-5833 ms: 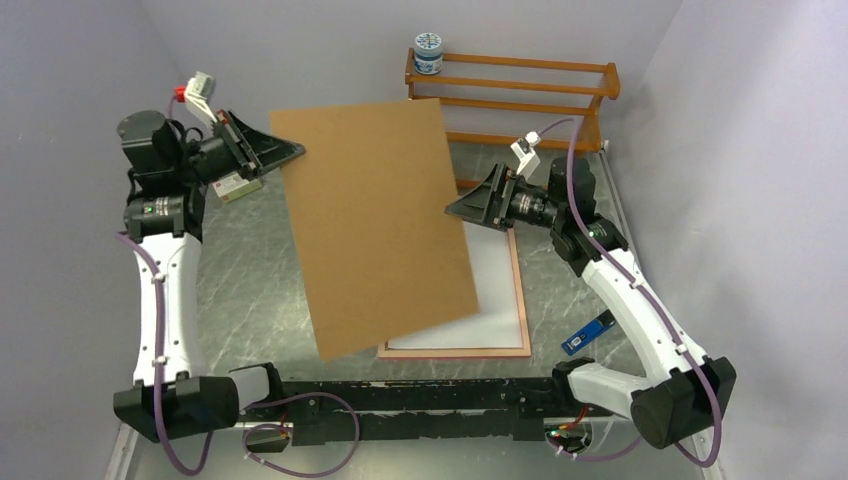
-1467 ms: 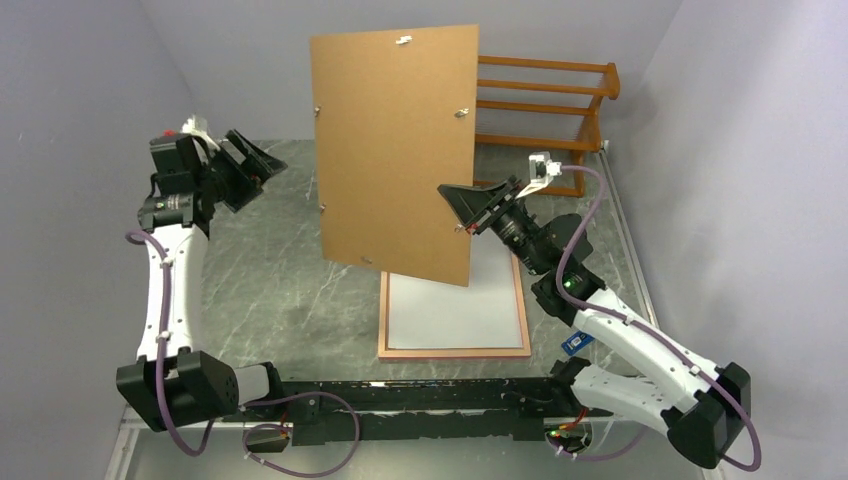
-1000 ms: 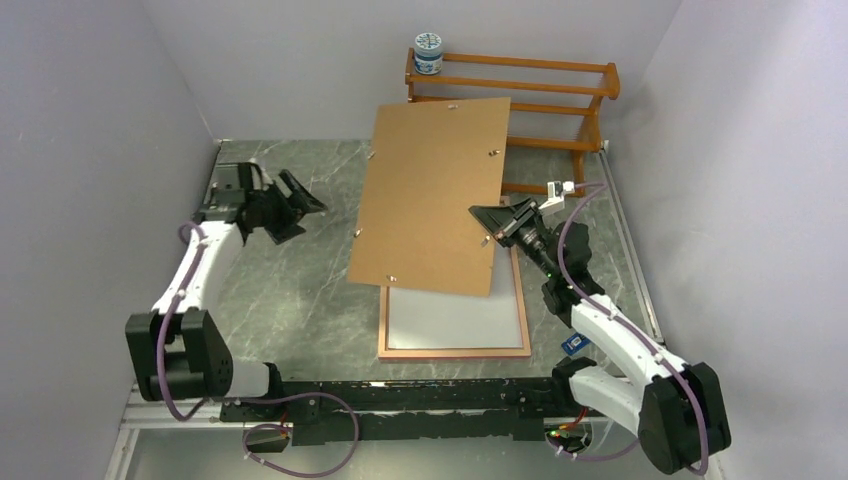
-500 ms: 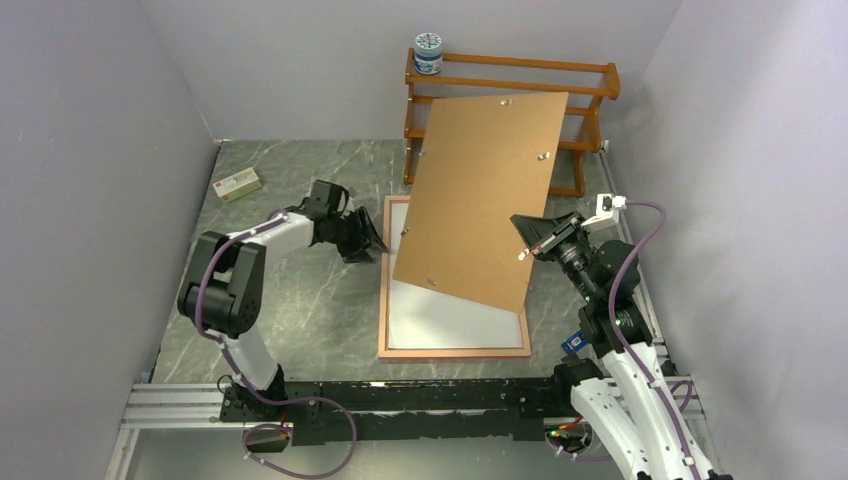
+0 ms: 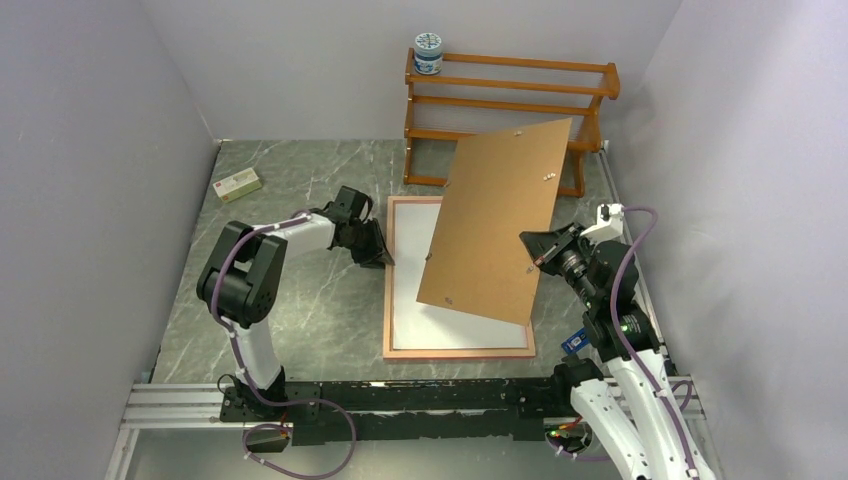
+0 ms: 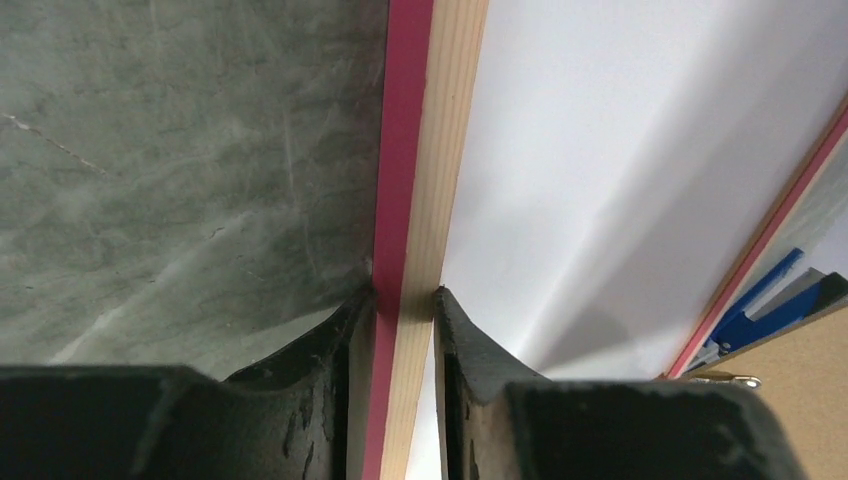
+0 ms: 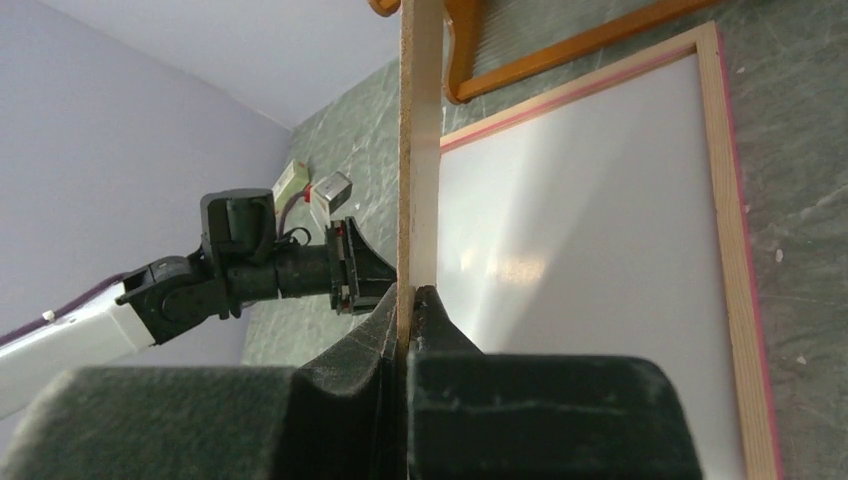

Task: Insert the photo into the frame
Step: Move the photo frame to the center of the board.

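Note:
I can see the brown panel crooked (image 5: 492, 225) above the frame, so my left gripper should pull the frame (image 5: 389, 300) toward itself, then open while my right gripper turns the panel straight.
The frame (image 5: 455, 352) lies face down on the table, pale wood back up, with a pink outer edge (image 6: 400, 150). Inside it lies the photo (image 5: 410, 270), showing only its white back (image 6: 600, 150). My left gripper (image 5: 378, 250) sits low at the frame's left rail, its fingers (image 6: 460, 340) pressed against both sides of that rail (image 6: 435, 200). My right gripper (image 5: 535, 258) is shut on the right edge of a brown fibreboard panel (image 5: 495, 220), which hangs tilted above the frame's right half. The right wrist view shows the panel edge-on (image 7: 418, 150) between the jaws.
An orange-brown wooden rack (image 5: 510, 90) stands at the back with a blue-lidded jar (image 5: 428, 53) on top. A small box (image 5: 238, 184) lies at the back left. A blue object (image 5: 577, 343) lies right of the frame's near corner.
My left arm swung down to the frame's left rail and its jaws closed onto it. My right arm carried the panel rightwards and lower, uncovering the frame's left side.

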Motion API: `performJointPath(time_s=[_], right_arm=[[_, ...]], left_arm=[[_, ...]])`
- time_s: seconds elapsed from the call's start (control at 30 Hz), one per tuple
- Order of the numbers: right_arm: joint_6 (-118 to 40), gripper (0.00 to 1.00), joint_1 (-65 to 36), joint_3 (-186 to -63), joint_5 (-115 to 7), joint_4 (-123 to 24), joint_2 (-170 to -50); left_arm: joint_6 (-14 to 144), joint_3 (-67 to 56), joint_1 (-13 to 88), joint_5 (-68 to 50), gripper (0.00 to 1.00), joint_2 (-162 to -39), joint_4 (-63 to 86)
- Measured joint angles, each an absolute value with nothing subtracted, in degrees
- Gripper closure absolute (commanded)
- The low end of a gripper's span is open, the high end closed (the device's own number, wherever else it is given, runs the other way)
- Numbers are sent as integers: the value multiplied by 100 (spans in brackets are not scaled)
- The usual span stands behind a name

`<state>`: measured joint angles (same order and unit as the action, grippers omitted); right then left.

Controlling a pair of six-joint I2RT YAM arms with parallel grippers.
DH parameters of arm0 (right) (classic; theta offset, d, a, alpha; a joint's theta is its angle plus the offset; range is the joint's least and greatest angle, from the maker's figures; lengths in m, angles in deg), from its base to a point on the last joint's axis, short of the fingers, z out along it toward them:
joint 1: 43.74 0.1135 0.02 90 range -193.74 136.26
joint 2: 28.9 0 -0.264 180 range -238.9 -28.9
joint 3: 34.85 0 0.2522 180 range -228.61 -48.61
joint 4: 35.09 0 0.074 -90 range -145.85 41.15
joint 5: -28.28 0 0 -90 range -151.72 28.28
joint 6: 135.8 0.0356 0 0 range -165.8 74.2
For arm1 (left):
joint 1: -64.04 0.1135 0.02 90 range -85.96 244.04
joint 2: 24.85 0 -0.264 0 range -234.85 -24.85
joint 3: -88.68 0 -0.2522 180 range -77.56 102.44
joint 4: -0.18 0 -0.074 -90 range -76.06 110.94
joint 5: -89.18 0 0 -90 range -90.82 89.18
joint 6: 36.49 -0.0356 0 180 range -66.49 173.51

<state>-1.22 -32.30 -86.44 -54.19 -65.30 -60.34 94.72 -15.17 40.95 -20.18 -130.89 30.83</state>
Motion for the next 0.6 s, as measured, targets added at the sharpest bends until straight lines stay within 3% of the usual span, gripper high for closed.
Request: performJointPath(time_s=[0.33,0.6], right_arm=[[99,100,-3230,-8646,-4963,-6351,-6320],[621,100,-3230,-8358,-4055,-5481,-6746]], left_arm=[[9116,-1381,4178,-975,72,-12800,3817],[8928,-1858,4720,-333,57,-12179,4353]])
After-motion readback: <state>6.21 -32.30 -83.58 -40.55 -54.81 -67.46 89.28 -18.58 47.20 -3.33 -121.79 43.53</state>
